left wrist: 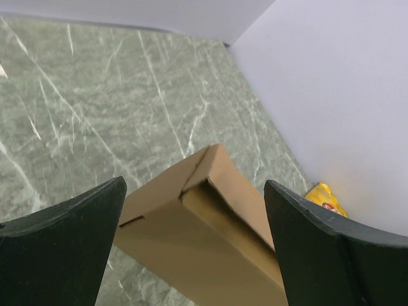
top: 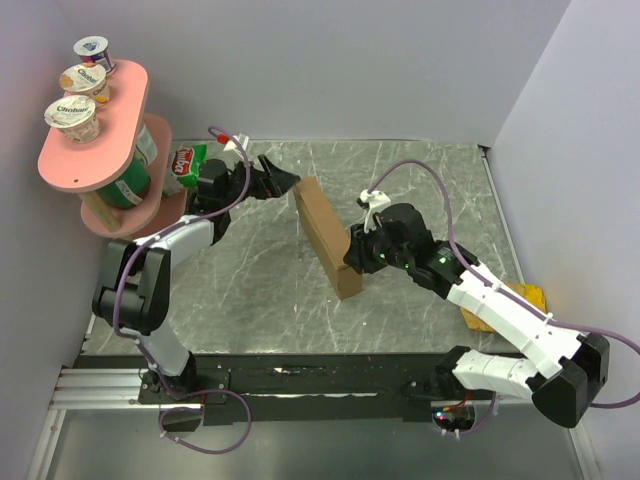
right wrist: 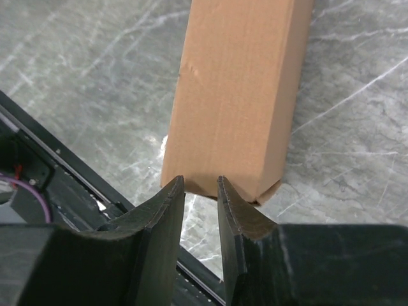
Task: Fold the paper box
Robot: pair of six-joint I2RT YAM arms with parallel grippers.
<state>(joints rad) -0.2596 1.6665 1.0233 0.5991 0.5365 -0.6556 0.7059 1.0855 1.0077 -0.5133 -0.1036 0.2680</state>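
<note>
The paper box stands slanted [top: 324, 230] with my right gripper at its near end, so my left gripper should close on the paper box's far end [top: 306, 187] and swing it straighter.
The paper box [top: 325, 235] is a folded brown cardboard slab standing on its edge in the middle of the table, running from far left to near right. My left gripper [top: 287, 182] is wide open just off the box's far end. In the left wrist view that end [left wrist: 191, 236] shows between the fingers, not touching them. My right gripper [top: 352, 258] is at the box's near end. In the right wrist view its jaws [right wrist: 201, 182] stand narrowly apart, tips against the box's [right wrist: 239, 95] near lower edge. That edge shows at the top of the gap, with table below it.
A pink two-tier shelf [top: 95, 130] with yogurt cups stands at the far left, with a green snack bag [top: 188, 160] beside it. A yellow packet [top: 525, 297] lies by the right wall under the right arm. White walls enclose the table, and a black rail [top: 300, 385] runs along the front.
</note>
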